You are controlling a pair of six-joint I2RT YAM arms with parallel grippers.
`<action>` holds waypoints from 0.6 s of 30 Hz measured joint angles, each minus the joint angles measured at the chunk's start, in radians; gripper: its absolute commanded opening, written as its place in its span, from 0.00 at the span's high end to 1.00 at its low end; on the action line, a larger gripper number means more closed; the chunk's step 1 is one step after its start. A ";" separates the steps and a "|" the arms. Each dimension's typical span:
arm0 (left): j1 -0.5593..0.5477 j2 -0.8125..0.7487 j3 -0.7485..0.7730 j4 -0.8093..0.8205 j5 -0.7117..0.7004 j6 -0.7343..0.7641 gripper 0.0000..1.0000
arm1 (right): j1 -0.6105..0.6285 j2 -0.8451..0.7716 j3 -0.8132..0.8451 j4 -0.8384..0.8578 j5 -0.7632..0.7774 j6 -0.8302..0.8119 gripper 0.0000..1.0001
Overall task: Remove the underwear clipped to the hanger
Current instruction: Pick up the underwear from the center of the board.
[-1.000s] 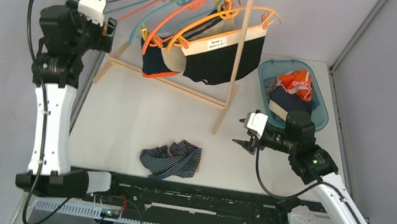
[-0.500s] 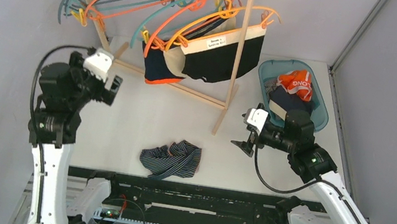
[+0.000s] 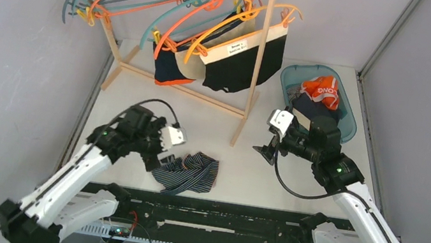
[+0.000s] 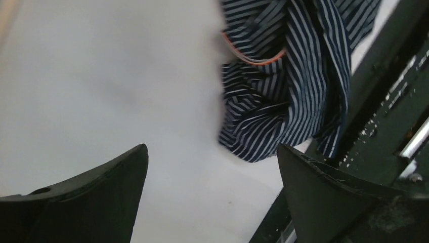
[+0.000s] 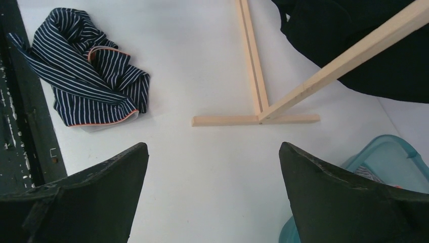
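Observation:
I expect the navy underwear (image 3: 195, 172) to hang down limp when I carry it to the blue basket, because it lies crumpled in loose folds (image 3: 176, 175).
A navy underwear with thin pale stripes (image 3: 187, 173) lies crumpled on the white table near the front rail. It also shows in the left wrist view (image 4: 288, 96) and the right wrist view (image 5: 86, 76). My left gripper (image 3: 157, 162) hovers low just left of it, open (image 4: 211, 148), with nothing between its fingers. Two pieces hang clipped to hangers (image 3: 216, 15) on the wooden rack: a navy one with orange trim (image 3: 167, 70) and a black one with a white labelled waistband (image 3: 243, 68). My right gripper (image 3: 263, 153) is open (image 5: 212, 144) over bare table, right of the rack's foot.
The wooden rack (image 3: 260, 57) stands at the back, its foot (image 5: 255, 120) on the table between the arms. A blue basket (image 3: 289, 74) holding cloth, one piece orange and white (image 3: 322, 89), sits at the back right. A black rail (image 3: 205, 213) runs along the near edge.
My left arm swung down from the rack's left end to the table beside the striped underwear. Both grippers opened wider. The right gripper shifted slightly toward the rack.

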 measured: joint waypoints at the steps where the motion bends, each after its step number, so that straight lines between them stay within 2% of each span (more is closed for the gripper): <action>1: -0.043 0.029 -0.021 0.011 -0.006 0.004 0.01 | -0.007 0.000 0.000 0.000 -0.001 0.001 0.00; 5: -0.168 0.141 -0.073 0.053 -0.026 0.015 0.02 | -0.040 0.000 0.000 0.000 -0.011 0.006 0.00; 9: -0.257 0.220 -0.106 0.109 -0.050 0.030 0.09 | -0.061 -0.001 0.000 -0.001 -0.027 0.008 0.00; 12: -0.293 0.287 -0.126 0.142 -0.058 0.042 0.18 | -0.068 -0.001 0.000 -0.001 -0.037 0.008 0.00; 18: -0.318 0.402 -0.143 0.193 -0.056 0.058 0.43 | -0.072 0.008 0.000 -0.002 -0.046 0.008 0.00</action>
